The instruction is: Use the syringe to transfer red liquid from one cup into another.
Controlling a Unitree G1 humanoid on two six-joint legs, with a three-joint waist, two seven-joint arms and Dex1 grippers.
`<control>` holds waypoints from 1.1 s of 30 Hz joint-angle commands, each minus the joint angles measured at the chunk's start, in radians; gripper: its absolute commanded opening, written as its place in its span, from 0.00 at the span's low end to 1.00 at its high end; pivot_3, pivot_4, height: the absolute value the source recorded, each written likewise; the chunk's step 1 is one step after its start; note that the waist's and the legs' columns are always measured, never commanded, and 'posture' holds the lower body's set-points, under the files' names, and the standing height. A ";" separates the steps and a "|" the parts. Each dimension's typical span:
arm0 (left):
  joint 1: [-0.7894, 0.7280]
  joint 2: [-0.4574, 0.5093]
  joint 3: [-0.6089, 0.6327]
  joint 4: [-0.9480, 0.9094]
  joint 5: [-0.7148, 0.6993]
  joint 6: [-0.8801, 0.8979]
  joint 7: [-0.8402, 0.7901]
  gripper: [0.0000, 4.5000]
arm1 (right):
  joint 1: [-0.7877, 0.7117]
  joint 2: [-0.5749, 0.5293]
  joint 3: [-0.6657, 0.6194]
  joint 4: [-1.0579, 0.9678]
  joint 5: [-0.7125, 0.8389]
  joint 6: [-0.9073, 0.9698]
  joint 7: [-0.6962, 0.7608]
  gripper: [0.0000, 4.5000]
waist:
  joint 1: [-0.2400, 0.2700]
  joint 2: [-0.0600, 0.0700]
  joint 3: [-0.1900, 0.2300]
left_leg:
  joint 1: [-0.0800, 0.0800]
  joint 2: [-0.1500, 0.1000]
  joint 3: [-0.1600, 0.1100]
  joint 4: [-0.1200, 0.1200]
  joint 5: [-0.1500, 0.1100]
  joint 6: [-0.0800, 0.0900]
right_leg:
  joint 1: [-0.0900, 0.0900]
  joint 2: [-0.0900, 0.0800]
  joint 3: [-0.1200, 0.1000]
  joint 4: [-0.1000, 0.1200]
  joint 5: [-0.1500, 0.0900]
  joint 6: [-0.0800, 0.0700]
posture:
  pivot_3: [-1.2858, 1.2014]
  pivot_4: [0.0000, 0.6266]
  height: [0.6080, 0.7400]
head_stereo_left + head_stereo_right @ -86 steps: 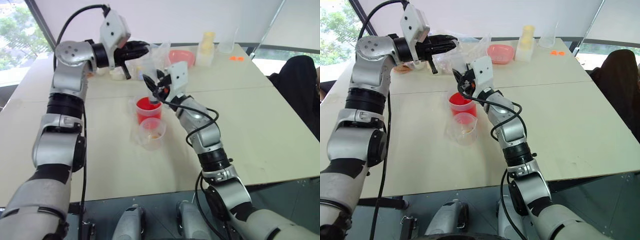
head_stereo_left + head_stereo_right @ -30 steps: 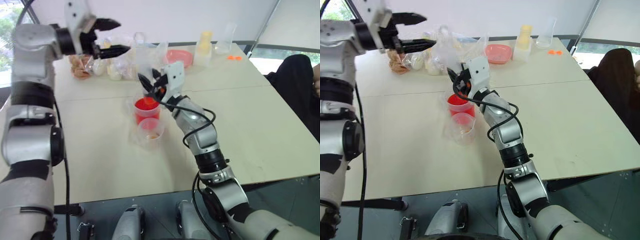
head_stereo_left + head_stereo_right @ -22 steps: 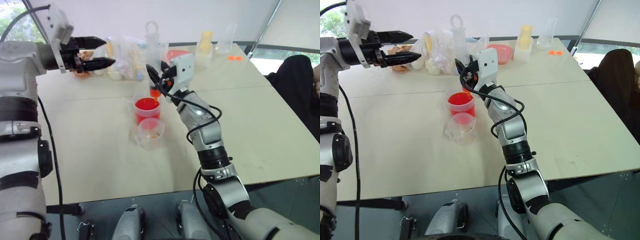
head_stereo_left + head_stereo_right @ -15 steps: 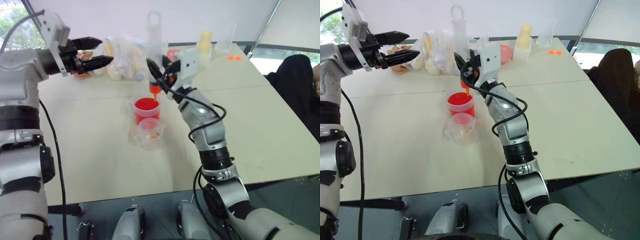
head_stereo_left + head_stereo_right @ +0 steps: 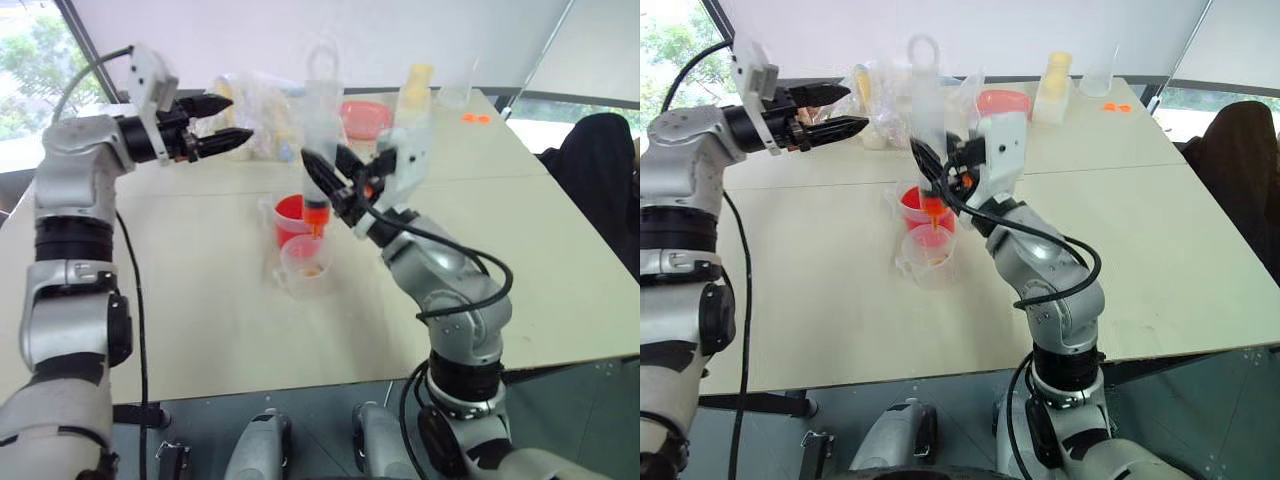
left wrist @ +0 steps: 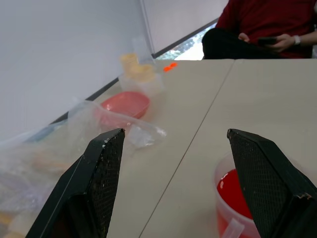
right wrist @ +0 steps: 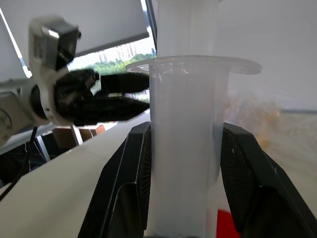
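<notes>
Red liquid is still in the syringe's low end and its plunger is up, so the robot's left gripper should close at the plunger's ring and push down.
My right gripper is shut on the barrel of the clear syringe, which stands upright with its plunger ring on top. Its orange tip hangs over the near rim of the taller cup, close above the shorter clear cup. Red liquid fills the taller cup, and the syringe's low end looks orange-red. In the right wrist view the barrel sits between both black fingers. My left gripper stands open and level, up to the left of the cups, holding nothing.
A pink bowl, clear food bags, yellowish bottles and a clear tumbler line the table's far side. A seated person is past the table's right edge. Bare tabletop spreads to the right of the cups.
My right gripper lifted the syringe out of the taller cup and drew it nearer, toward the shorter cup. The left arm sank a little, its gripper now open.
</notes>
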 commanded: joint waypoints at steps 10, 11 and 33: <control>-0.171 0.013 0.032 -0.112 -0.144 0.126 -0.128 0.77 | 0.012 -0.010 0.045 0.023 -0.017 -0.085 0.020 0.32 | -0.005 0.000 0.000 | 0.000 0.001 -0.001 0.000 0.000 0.000 | 0.000 0.001 0.001 0.000 0.000 0.000 | 0.52 0.24 1.00; -0.173 0.009 0.025 -0.108 -0.138 0.117 -0.128 0.77 | 0.011 -0.009 0.049 0.027 -0.020 -0.090 0.022 0.32 | -0.004 0.000 0.000 | 0.000 0.001 -0.001 0.000 0.000 0.000 | 0.000 0.001 0.000 0.000 0.000 0.000 | 0.52 0.24 1.00; -0.177 -0.098 -0.065 -0.014 -0.021 -0.055 -0.109 0.58 | 0.009 -0.011 0.109 0.061 -0.071 -0.150 0.042 0.32 | -0.001 0.000 0.000 | 0.000 0.000 -0.001 0.000 0.000 0.000 | 0.000 0.000 0.000 -0.001 0.000 0.000 | 0.52 0.24 1.00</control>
